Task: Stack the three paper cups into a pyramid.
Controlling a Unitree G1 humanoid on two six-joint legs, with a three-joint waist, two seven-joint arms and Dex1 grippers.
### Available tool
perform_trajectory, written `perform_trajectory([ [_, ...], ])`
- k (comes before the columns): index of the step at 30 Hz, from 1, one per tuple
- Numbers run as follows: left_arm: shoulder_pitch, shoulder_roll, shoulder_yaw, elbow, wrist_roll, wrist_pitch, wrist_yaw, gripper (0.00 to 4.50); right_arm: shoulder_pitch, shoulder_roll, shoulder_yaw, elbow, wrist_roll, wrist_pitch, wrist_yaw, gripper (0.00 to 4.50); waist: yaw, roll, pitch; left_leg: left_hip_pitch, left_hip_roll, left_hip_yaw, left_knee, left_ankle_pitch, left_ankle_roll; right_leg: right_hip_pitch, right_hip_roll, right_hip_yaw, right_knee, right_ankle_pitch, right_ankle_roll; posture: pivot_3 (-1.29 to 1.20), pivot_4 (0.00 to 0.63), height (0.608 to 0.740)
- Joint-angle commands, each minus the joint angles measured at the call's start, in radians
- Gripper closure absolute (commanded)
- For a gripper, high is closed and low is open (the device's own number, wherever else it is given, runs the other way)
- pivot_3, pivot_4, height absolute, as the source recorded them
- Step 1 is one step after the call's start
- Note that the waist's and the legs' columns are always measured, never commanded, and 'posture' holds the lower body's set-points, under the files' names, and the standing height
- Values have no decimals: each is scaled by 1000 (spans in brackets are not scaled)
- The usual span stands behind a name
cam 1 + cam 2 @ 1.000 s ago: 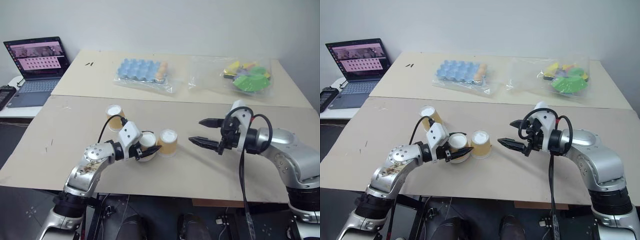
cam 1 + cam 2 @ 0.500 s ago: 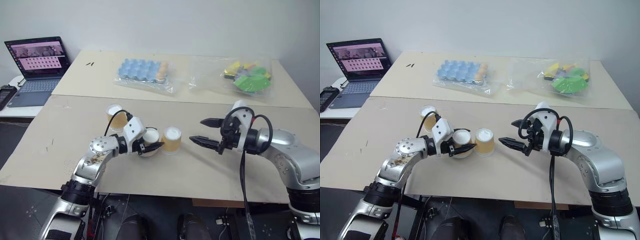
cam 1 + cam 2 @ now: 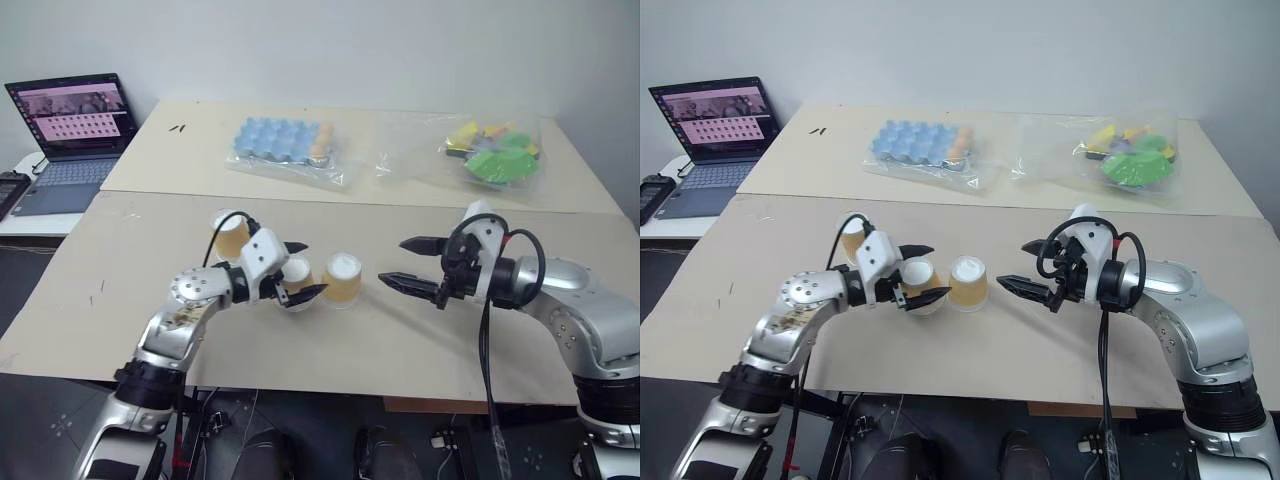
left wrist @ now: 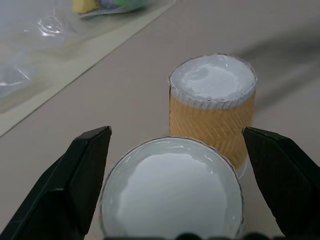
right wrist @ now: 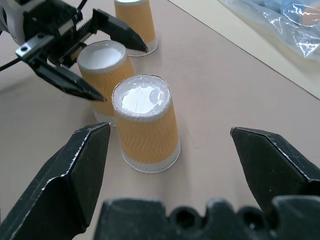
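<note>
I expect the cup (image 3: 231,236) behind the front cups to stand steady across both bases when I lower it. The front cups' white bases (image 3: 320,268) are level and nearly touching.
Three tan ribbed paper cups stand upside down on the near table, white bases up. The middle cup (image 3: 297,279) and the right cup (image 3: 343,278) sit side by side, almost touching. The third cup (image 3: 231,236) is behind them to the left, partly hidden by my left arm. My left gripper (image 3: 303,270) is open, its two black fingers (image 4: 75,185) on either side of the middle cup (image 4: 172,195) without pressing it. My right gripper (image 3: 392,262) hangs open just right of the right cup (image 5: 145,125), holding nothing. No cup rests on top of another.
On the far table lie a blue tray of moulded cells in clear plastic (image 3: 285,148) and a clear bag of green and yellow items (image 3: 492,152). An open laptop (image 3: 70,125) sits at the far left. The near table's front edge (image 3: 330,385) lies close below the cups.
My left gripper has gone from shut on the middle cup to open around it, and lifted slightly. The right arm has stayed put.
</note>
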Motion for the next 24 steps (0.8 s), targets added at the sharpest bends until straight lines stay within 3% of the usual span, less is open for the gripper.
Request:
perform_trajectory([
  [1,32,43,64,-145,-57,75,17,28,-32,-18,-2,-25,14,-33,39,0,0,0,0,0,0,0,0,0,0,0,0,0,0,0,0,0,150,735],
  [6,63,68,140,-306,-117,206,99,28,-70,-17,66,-3,-33,-60,82,0,-1,0,0,0,0,0,0,0,0,0,0,0,0,0,0,0,150,735],
  [14,98,-26,275,-480,-234,405,332,28,-125,-42,146,40,-116,-127,150,0,3,0,0,0,0,-1,0,0,0,1,0,0,0,0,0,0,150,735],
  [19,121,-66,400,-483,-263,462,466,28,-141,-37,163,64,-134,-146,175,0,3,0,0,1,0,-1,1,0,0,1,0,0,1,0,0,0,150,735],
  [24,243,2,460,-392,-161,397,497,28,-141,-32,162,74,-142,-157,185,0,-4,0,0,1,0,0,0,0,0,1,0,1,0,0,0,0,150,735],
])
